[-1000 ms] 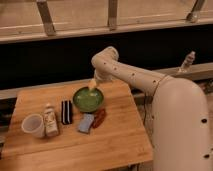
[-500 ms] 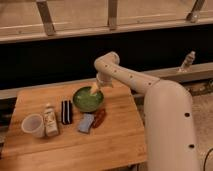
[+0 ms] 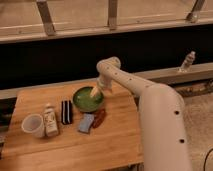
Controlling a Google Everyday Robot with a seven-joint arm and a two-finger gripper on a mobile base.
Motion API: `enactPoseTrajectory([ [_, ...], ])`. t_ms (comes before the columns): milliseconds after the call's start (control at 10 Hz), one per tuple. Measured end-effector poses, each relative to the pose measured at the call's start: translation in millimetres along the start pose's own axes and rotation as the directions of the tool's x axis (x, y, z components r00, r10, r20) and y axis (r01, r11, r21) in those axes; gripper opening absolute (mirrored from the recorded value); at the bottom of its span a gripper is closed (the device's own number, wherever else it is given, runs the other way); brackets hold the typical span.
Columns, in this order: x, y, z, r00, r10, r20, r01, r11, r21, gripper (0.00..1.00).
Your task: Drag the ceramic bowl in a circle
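Note:
The ceramic bowl (image 3: 88, 100) will push the reddish-brown item aside when I drag the bowl, because that item lies close in front of it.
The ceramic bowl (image 3: 87, 99), round, shallow and glossy green, sits on the wooden table (image 3: 115, 142) near its far edge. My gripper (image 3: 95, 92) reaches down from the white arm (image 3: 125, 80) over the bowl's right rim, one finger inside and one outside. Its pale fingers stand open, tips at or very near the bowl's surface. I cannot tell whether they touch it.
A pale plastic cup (image 3: 33, 125) and a small bottle (image 3: 49, 120) stand at the left. A black packet (image 3: 66, 111), a blue item (image 3: 86, 122) and a reddish-brown item (image 3: 99, 118) lie just in front of the bowl. A bottle (image 3: 186, 61) stands on the far ledge.
The gripper has come down a little toward the bowl's right side. The bowl and the other table items have stayed in place.

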Motion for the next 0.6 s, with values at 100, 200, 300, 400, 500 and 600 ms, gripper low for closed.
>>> enactPoseTrajectory([
  [100,1.2,-1.1,3.9,1.000,0.004,-0.012,-0.004,1.000,-0.005,0.75],
  [200,1.5,-1.0,6.1,1.000,0.006,-0.018,-0.006,1.000,-0.009,0.69],
  [300,1.6,3.2,6.7,1.000,0.000,-0.022,-0.001,1.000,-0.015,0.53],
  [400,2.0,3.6,5.0,1.000,-0.002,-0.019,0.001,1.000,-0.016,0.46],
  [500,2.3,4.0,2.4,1.000,-0.005,-0.010,0.005,1.000,-0.016,0.37],
  [600,2.3,4.3,1.0,1.000,-0.003,0.000,0.003,1.000,-0.017,0.28],
])
